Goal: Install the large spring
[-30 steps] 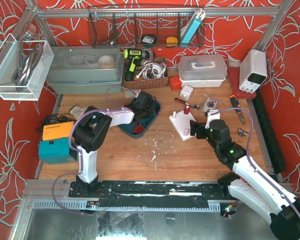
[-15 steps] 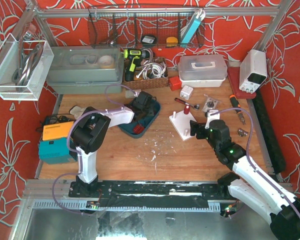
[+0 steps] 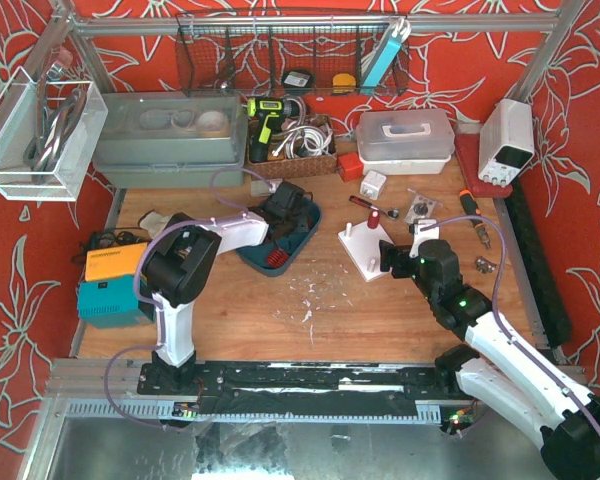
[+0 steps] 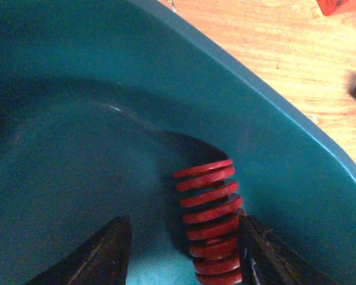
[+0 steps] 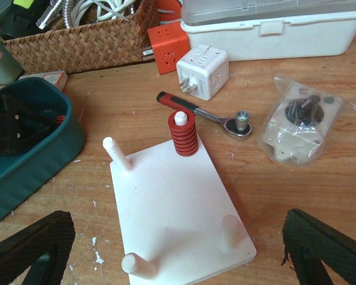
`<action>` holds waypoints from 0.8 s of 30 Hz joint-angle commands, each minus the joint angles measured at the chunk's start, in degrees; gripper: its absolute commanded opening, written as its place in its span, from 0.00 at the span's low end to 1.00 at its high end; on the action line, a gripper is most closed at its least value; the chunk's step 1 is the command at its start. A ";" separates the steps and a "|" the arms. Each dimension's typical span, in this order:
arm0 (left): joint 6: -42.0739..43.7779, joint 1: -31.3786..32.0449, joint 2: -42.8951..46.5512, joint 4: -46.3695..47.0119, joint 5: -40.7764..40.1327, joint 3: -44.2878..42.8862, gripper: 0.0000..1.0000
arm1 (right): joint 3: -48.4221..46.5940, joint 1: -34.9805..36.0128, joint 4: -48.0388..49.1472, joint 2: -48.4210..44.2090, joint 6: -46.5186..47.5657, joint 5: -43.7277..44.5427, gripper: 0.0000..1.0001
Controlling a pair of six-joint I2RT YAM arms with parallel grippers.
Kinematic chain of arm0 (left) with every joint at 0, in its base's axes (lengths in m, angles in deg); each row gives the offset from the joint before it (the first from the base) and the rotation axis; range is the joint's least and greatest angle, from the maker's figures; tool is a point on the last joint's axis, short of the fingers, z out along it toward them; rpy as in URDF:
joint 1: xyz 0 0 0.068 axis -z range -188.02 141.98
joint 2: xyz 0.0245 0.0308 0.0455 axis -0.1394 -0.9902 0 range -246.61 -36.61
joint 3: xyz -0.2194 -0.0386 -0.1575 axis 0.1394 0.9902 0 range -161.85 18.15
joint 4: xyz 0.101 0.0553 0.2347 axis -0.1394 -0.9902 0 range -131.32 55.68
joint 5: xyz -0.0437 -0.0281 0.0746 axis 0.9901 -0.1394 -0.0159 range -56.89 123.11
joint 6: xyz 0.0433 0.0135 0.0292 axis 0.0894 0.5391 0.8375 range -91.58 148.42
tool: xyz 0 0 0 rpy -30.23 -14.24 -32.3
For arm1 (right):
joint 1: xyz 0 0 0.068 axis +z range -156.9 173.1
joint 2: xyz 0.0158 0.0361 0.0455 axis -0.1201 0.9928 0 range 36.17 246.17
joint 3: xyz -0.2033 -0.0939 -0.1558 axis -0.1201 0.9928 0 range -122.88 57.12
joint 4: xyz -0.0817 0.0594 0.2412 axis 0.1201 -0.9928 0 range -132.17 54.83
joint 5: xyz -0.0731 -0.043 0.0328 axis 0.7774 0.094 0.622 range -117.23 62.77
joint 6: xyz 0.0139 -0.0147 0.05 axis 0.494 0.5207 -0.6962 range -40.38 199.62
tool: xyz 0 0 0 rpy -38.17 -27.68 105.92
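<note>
The large spring lies point(image 4: 232, 228) against one finger next to the teal tray's side, so its coils point(image 4: 212, 227) need to be centered in the robot's left gripper, which should close first and lift only afterwards.
My left gripper point(image 4: 184, 252) is down inside the teal tray point(image 4: 267, 101), and its jaws are open. A large red spring point(image 4: 209, 219) stands between the fingers. It rests against the right finger point(image 4: 267, 255) and is clear of the left finger point(image 4: 101, 255). In the top view this gripper point(image 3: 285, 208) sits over the tray point(image 3: 305, 240). A white plate point(image 5: 172, 208) with four pegs lies in front of my right gripper point(image 5: 178, 255), which is open and empty. One red spring point(image 5: 183, 135) sits on the plate's far peg.
A ratchet point(image 5: 207, 113), a white plug cube point(image 5: 202, 71), an orange cube point(image 5: 168, 38) and a bagged part point(image 5: 299, 124) lie behind the plate. A wicker basket point(image 5: 77, 44) and a white box point(image 5: 273, 27) stand at the back.
</note>
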 commanded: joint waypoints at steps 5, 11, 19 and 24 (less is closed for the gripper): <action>0.19 -0.10 -4.50 0.70 6.34 -2.96 0.56 | 0.60 0.58 0.61 -1.04 0.82 1.05 0.96; -0.01 -0.09 -6.79 -5.31 1.71 -5.69 0.54 | 0.76 0.81 0.58 -1.49 1.19 1.51 0.95; 1.49 -0.09 -3.71 -7.55 -2.84 -5.90 0.41 | 0.77 1.21 0.71 -1.67 1.53 2.03 0.95; 3.19 -0.09 -1.75 -9.30 -5.28 -6.39 0.38 | 0.86 1.41 0.75 -1.64 1.72 2.42 0.95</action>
